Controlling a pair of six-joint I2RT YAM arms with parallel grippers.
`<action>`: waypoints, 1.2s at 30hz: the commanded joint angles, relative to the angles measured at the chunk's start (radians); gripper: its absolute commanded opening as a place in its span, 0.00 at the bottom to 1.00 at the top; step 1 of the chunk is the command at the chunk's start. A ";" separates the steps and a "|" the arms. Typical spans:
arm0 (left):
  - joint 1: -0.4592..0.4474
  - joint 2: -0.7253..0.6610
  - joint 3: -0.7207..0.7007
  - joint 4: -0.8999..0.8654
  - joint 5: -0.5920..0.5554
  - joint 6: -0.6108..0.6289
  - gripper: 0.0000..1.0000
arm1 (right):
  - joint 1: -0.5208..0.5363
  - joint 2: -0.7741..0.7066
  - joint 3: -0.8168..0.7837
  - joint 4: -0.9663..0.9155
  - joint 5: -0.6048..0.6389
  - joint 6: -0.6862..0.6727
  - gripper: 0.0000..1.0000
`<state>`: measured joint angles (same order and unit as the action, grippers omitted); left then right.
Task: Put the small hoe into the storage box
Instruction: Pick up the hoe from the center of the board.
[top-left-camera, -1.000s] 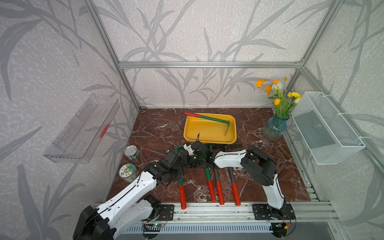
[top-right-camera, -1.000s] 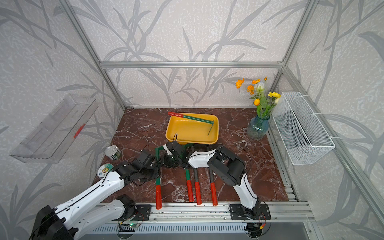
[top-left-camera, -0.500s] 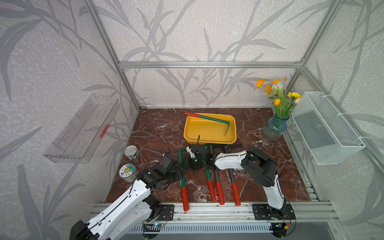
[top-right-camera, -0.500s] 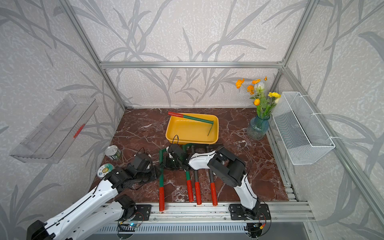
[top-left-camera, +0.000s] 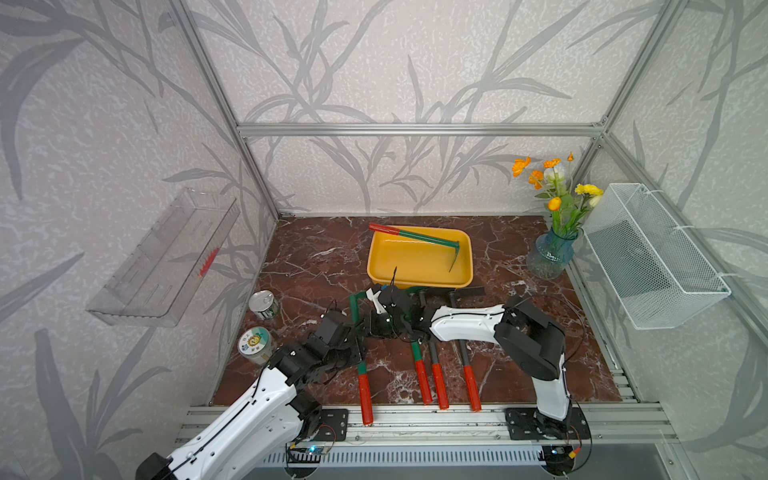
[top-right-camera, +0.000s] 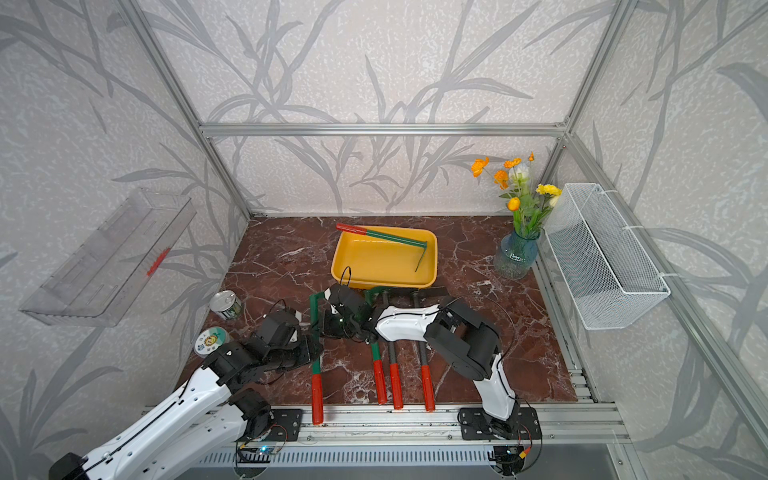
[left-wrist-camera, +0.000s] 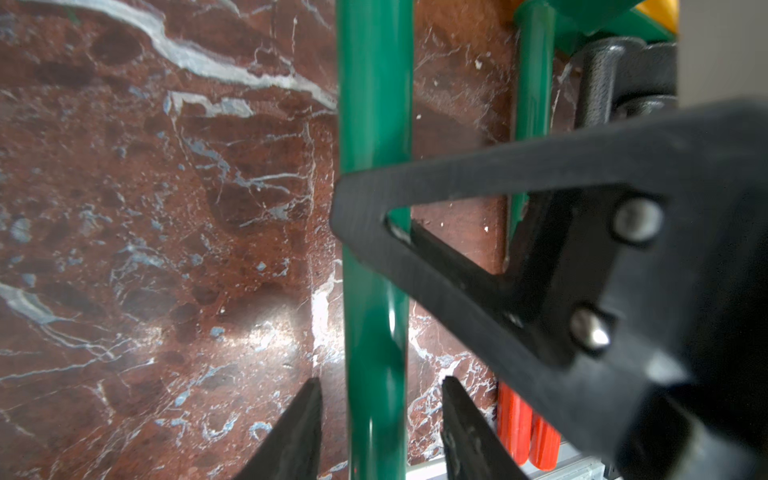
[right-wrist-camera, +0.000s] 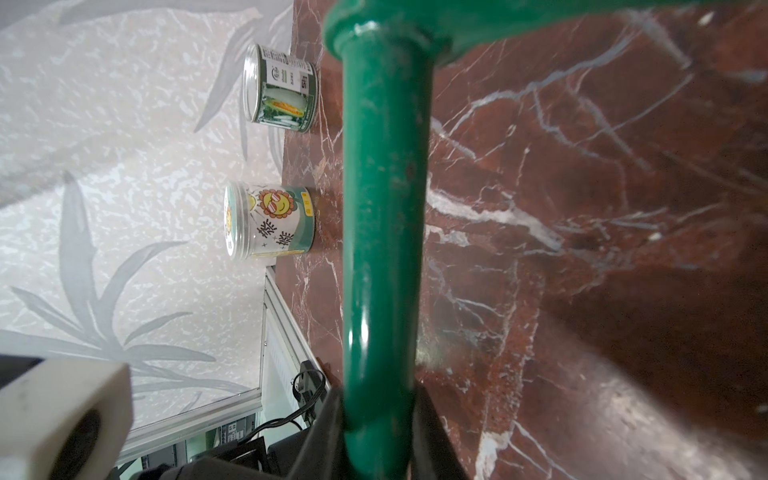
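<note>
The small hoe (top-left-camera: 365, 397) points front to back while the storage box runs crosswise, so next my left gripper takes the hoe's green shaft (left-wrist-camera: 374, 412) and turns it along the storage box.
The small hoe (top-left-camera: 365, 395) has a green shaft and a red handle and lies front to back, leftmost in a row of tools; its handle end reaches the front rail (top-right-camera: 317, 390). My right gripper (top-left-camera: 360, 327) is shut on the green shaft (right-wrist-camera: 382, 208) near the head, jaws pressed to both sides (right-wrist-camera: 376, 392). My left gripper (top-left-camera: 356, 353) straddles the same shaft (left-wrist-camera: 374, 104) closer to the handle, open, with a gap on each side (left-wrist-camera: 381, 380). The yellow storage box (top-left-camera: 415, 284) stands just behind, with another long green and red tool (top-left-camera: 419, 237) resting across it.
Three more red-handled tools (top-left-camera: 422, 386) (top-left-camera: 439, 390) (top-left-camera: 471, 388) lie right of the hoe. Two cans (top-left-camera: 264, 304) (top-left-camera: 254, 345) stand at the left edge. A flower vase (top-left-camera: 550, 255) and white wire basket (top-left-camera: 656, 257) are at the right; a clear tray (top-left-camera: 166, 257) hangs on the left wall.
My left gripper has opened around the hoe's shaft and its arm has shifted only slightly. The right gripper has kept its grip on the shaft.
</note>
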<state>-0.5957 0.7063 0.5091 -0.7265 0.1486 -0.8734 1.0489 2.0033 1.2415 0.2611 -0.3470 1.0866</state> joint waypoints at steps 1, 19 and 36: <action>-0.007 -0.028 -0.034 0.018 0.014 -0.011 0.46 | 0.008 -0.080 0.075 0.028 0.028 -0.035 0.00; -0.011 -0.015 0.013 0.037 -0.053 -0.003 0.10 | 0.003 -0.122 0.100 -0.014 0.100 -0.083 0.00; 0.024 0.333 0.468 0.002 -0.132 0.412 0.00 | -0.117 -0.339 -0.017 -0.166 0.206 -0.258 0.56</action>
<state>-0.5900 0.9836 0.8917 -0.7593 0.0605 -0.5938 0.9466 1.7134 1.2564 0.1799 -0.1825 0.9077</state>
